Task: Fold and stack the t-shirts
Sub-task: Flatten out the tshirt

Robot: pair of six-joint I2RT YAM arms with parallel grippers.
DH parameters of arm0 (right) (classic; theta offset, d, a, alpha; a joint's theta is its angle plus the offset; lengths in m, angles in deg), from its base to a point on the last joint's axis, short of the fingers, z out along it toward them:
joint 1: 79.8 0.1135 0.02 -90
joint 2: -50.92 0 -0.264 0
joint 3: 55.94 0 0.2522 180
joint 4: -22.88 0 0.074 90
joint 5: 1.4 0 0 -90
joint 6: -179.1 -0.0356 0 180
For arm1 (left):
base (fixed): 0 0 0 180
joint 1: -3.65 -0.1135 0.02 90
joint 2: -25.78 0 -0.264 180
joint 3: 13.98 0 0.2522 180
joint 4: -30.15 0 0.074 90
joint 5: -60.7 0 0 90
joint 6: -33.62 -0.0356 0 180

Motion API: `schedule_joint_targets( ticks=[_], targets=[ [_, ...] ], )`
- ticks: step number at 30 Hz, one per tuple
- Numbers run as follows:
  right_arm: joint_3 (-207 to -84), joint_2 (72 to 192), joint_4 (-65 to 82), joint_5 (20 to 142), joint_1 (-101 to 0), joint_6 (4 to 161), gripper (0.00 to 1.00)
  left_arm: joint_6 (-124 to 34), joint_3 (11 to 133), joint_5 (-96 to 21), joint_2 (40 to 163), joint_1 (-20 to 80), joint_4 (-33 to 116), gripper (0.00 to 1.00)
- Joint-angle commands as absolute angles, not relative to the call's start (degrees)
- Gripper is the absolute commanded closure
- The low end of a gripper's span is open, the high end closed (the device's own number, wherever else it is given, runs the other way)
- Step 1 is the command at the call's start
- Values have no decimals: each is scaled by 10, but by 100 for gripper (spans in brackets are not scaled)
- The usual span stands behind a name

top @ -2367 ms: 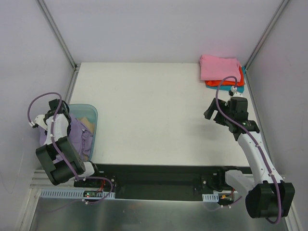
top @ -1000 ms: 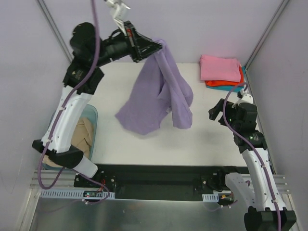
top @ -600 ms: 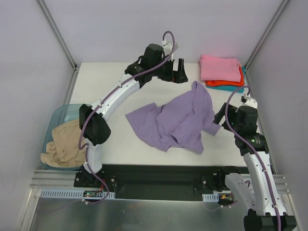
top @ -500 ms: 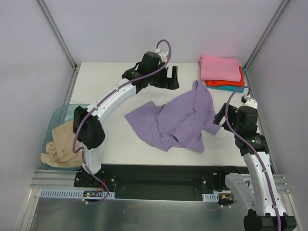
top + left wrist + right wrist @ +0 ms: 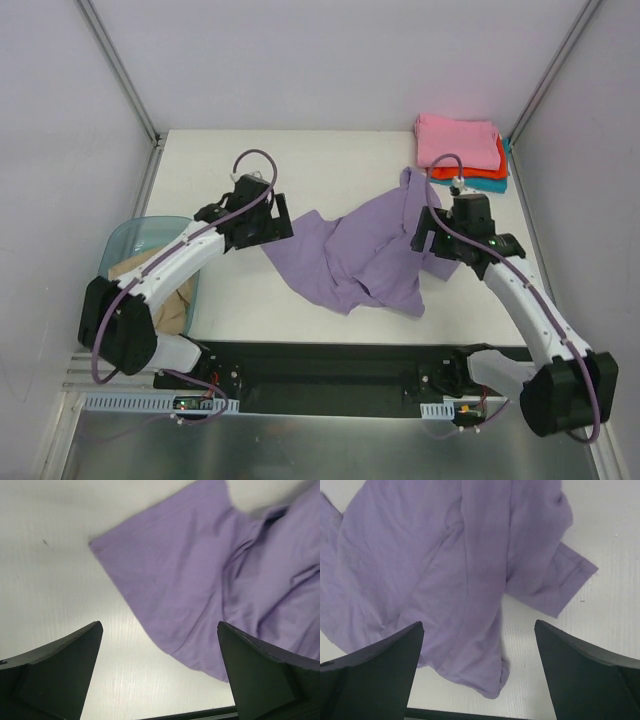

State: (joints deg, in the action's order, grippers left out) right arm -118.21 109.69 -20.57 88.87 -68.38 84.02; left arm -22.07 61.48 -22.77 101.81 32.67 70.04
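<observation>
The lavender t-shirt is lying bunched in folds [image 5: 487, 562] next to the sleeve. Next, my right gripper grabs the t-shirt's bunched side [image 5: 535, 545] and stretches it against my left gripper before folding.
The lavender t-shirt [image 5: 365, 255] lies crumpled and spread on the white table, one sleeve pointing right. My left gripper [image 5: 278, 226] hovers open at the shirt's left edge; in the left wrist view its jaws [image 5: 159, 630] stand wide over the lavender cloth [image 5: 210, 575] and bare table. My right gripper [image 5: 428, 232] hangs open over the shirt's right side, with lavender folds [image 5: 420, 555] below its jaws [image 5: 478, 625]. A folded stack sits at the back right: pink t-shirt [image 5: 458, 140] on top, orange-red [image 5: 470, 172] under it, a teal edge [image 5: 505, 148] showing. A tan t-shirt [image 5: 178, 305] lies in the bin.
The translucent pale-blue bin [image 5: 150, 225] stands on the table's front left corner, partly under my left arm. Metal frame posts rise at both back corners. A black rail runs along the table's near edge [image 5: 320, 345].
The left gripper let go of the lavender shirt, which dropped onto the table. The left arm then swung back to the shirt's left edge. The right arm moved in over its right side.
</observation>
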Motion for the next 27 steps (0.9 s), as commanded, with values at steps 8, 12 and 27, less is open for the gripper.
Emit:
schedule_joint_targets(
  ticks=[8, 12, 27],
  targets=[
    [-1329, 1284, -207, 970, -614, 855, 3, -81, 601, -268, 1172, 280, 707, 1],
    [-1379, 1342, -208, 969, -616, 873, 3, -73, 620, -282, 1228, 276, 707, 3],
    [-1383, 1502, -149, 844, -615, 834, 26, -82, 737, -200, 1376, 276, 709, 100]
  ],
)
